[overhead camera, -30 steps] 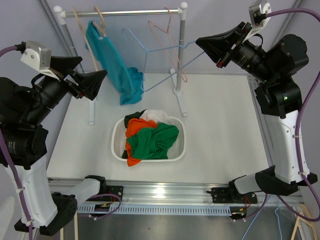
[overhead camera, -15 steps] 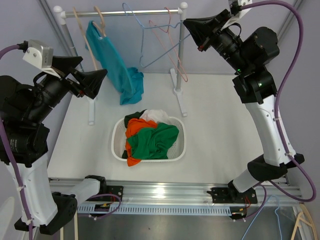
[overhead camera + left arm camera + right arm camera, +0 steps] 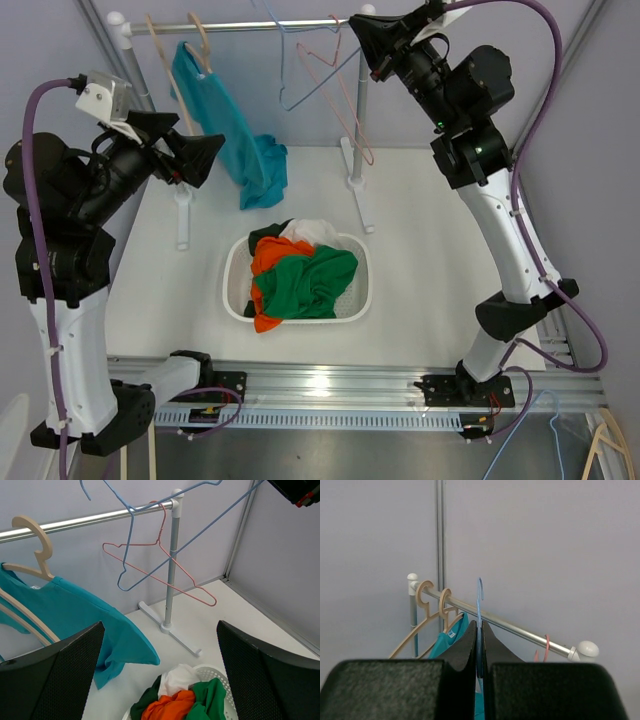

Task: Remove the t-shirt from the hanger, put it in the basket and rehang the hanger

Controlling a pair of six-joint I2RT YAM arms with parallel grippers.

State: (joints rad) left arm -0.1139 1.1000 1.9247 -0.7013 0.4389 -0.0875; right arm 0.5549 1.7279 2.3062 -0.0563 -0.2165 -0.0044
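The blue wire hanger's hook (image 3: 480, 585) is over a free part of the bar (image 3: 493, 619), so my right gripper should go on lowering it until the hook hangs there.
A teal t-shirt (image 3: 225, 125) hangs from a wooden hanger (image 3: 198, 45) at the left end of the rail (image 3: 260, 24); its lower end is bunched on the table. It also shows in the left wrist view (image 3: 90, 625) and the right wrist view (image 3: 452, 635). My left gripper (image 3: 195, 160) is open and empty, just left of the shirt and apart from it. My right gripper (image 3: 365, 40) is shut on a bare blue wire hanger (image 3: 479, 605) and holds it up at the rail, hook above the bar.
A white basket (image 3: 362, 290) with green, orange and white clothes stands mid-table. A pink wire hanger (image 3: 345, 110) hangs at the rail's right end by the post (image 3: 358, 120). A second wooden hanger (image 3: 160, 50) hangs at the far left.
My right gripper has carried the blue hanger up and left to the rail. My left gripper has shifted slightly towards the shirt and stays open.
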